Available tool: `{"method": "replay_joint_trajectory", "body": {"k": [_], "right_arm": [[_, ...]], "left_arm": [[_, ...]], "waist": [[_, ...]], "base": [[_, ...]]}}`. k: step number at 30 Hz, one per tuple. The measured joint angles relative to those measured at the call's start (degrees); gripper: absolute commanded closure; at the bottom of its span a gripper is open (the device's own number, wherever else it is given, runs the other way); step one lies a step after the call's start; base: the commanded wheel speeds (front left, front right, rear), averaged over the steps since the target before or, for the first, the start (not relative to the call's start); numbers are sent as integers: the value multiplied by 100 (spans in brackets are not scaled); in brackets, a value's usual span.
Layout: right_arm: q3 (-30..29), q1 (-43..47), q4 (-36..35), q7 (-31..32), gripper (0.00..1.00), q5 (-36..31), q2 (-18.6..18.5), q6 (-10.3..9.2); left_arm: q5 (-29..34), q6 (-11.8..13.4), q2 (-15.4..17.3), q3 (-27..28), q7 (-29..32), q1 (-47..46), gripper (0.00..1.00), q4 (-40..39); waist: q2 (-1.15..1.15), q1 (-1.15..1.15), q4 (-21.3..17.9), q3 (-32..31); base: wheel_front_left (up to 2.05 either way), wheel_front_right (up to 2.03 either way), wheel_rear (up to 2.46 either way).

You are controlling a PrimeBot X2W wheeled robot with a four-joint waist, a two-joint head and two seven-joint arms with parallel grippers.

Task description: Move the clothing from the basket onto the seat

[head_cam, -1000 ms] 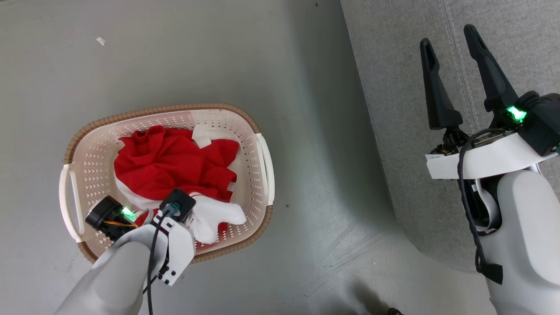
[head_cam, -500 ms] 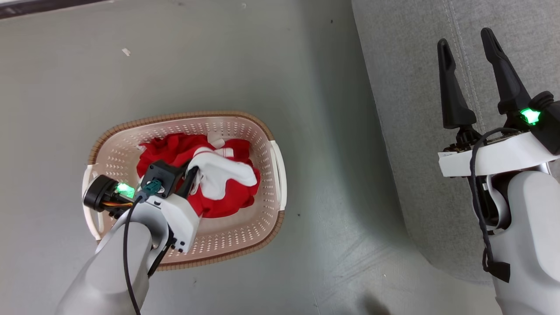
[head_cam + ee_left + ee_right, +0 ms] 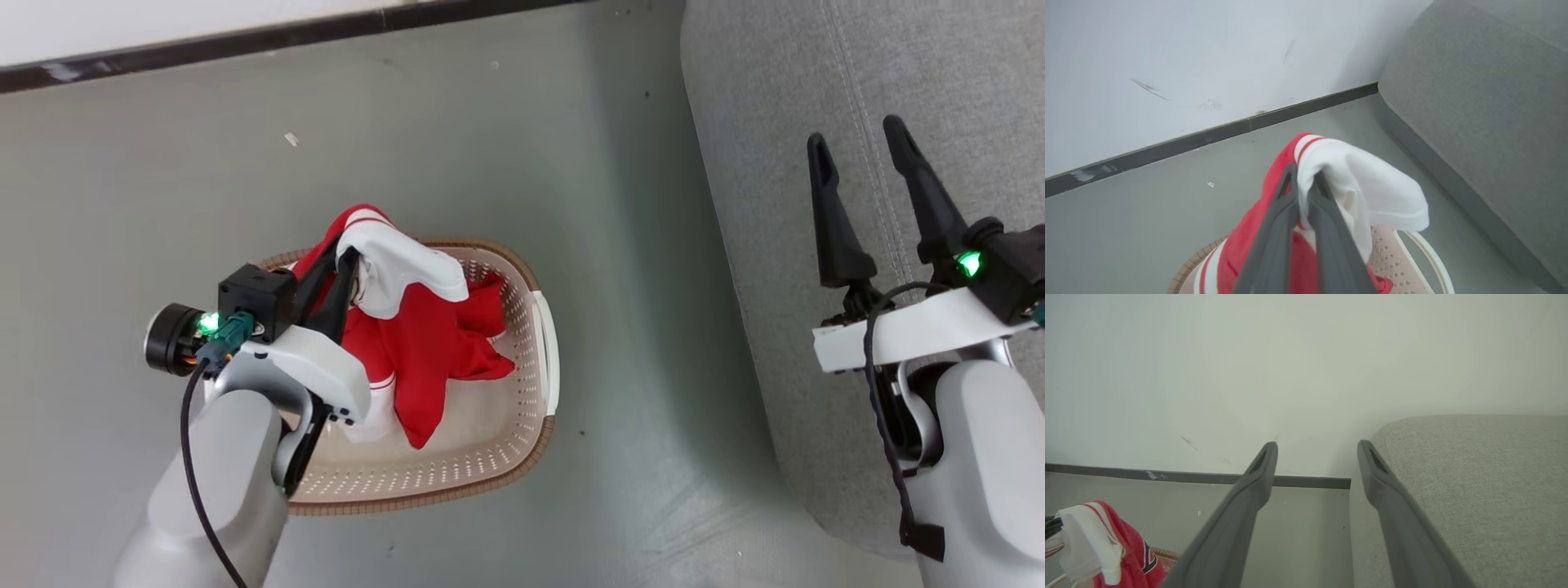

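Observation:
My gripper will carry the clothing (image 3: 418,348), and I should expect another piece to stay behind then, because red cloth (image 3: 482,338) is lying in the basket next to the hanging fold.
My left gripper (image 3: 343,257) is shut on the red and white clothing (image 3: 416,351), holding it up above the cream basket (image 3: 490,457). The cloth hangs from the fingers down into the basket. In the left wrist view the gripper (image 3: 1303,176) pinches a white fold of the clothing (image 3: 1363,192), red fabric beneath. The grey seat (image 3: 816,82) lies at the right. My right gripper (image 3: 857,139) hovers open over the seat, nothing between its fingers. In the right wrist view that gripper (image 3: 1316,447) is open, the seat (image 3: 1474,477) to its right, the clothing (image 3: 1098,539) at lower left.
The basket stands on a grey floor (image 3: 408,122). A white wall with a dark baseboard (image 3: 245,37) runs behind it. A bare strip of floor separates the basket from the sofa's edge.
My left gripper has risen with the clothing, lifting it out of the basket. The head camera has shifted, bringing the baseboard into view. The right gripper stays open over the seat.

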Motion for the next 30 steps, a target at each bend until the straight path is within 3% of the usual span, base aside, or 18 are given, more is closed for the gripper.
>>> {"method": "replay_joint_trajectory", "body": {"k": [30], "right_arm": [[253,929,405,0,0,-127,0,0]], "left_arm": [[-502,-93,-40,249,2,166,100,-1023]], "waist": [[0,0,457,-1492]], "base": [[0,0,0]]}}
